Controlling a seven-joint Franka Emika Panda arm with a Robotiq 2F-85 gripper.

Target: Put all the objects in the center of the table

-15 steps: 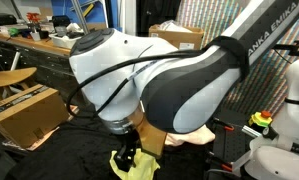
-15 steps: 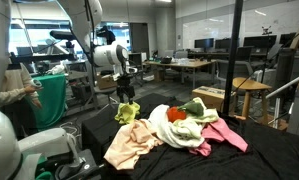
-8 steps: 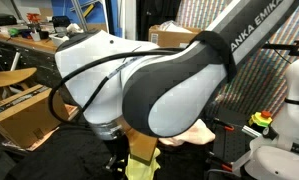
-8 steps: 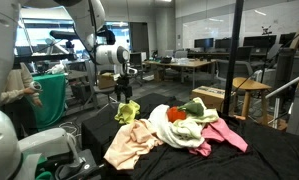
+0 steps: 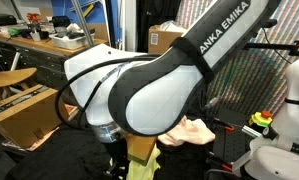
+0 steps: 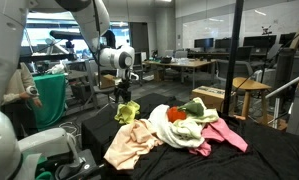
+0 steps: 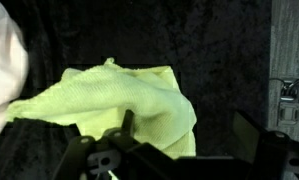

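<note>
The yellow cloth's bulging fold (image 7: pixel 167 110) is between my open fingers and clear of the peach cloth. My gripper should carry on going down and close around that fold (image 7: pixel 173 134).
A yellow cloth (image 7: pixel 129 95) lies crumpled on the black table (image 6: pixel 189 165), left of the main heap in an exterior view (image 6: pixel 127 112). My gripper (image 7: pixel 187 128) hangs just above it with its jaws spread wide. The left finger is above the cloth and the right finger stands over bare table. It also shows in an exterior view (image 6: pixel 125 98). The heap holds a white cloth (image 6: pixel 159 122), a peach cloth (image 6: pixel 129 148), a pink cloth (image 6: pixel 226 135), a green cloth (image 6: pixel 196 108) and a red piece (image 6: pixel 176 115). The arm hides most of the table in an exterior view, where a strip of the yellow cloth (image 5: pixel 141 165) shows.
A person (image 6: pixel 14 85) stands beside a table draped in green cloth (image 6: pixel 54 95) past the black table's left side. A wooden stool (image 6: pixel 251 95) stands at the right. Cardboard boxes (image 5: pixel 29 110) stand behind the arm. A white robot body (image 6: pixel 9 140) fills the near left corner.
The arm has moved a little sideways and down. The yellow cloth stays where it lay, and the heap has not moved.
</note>
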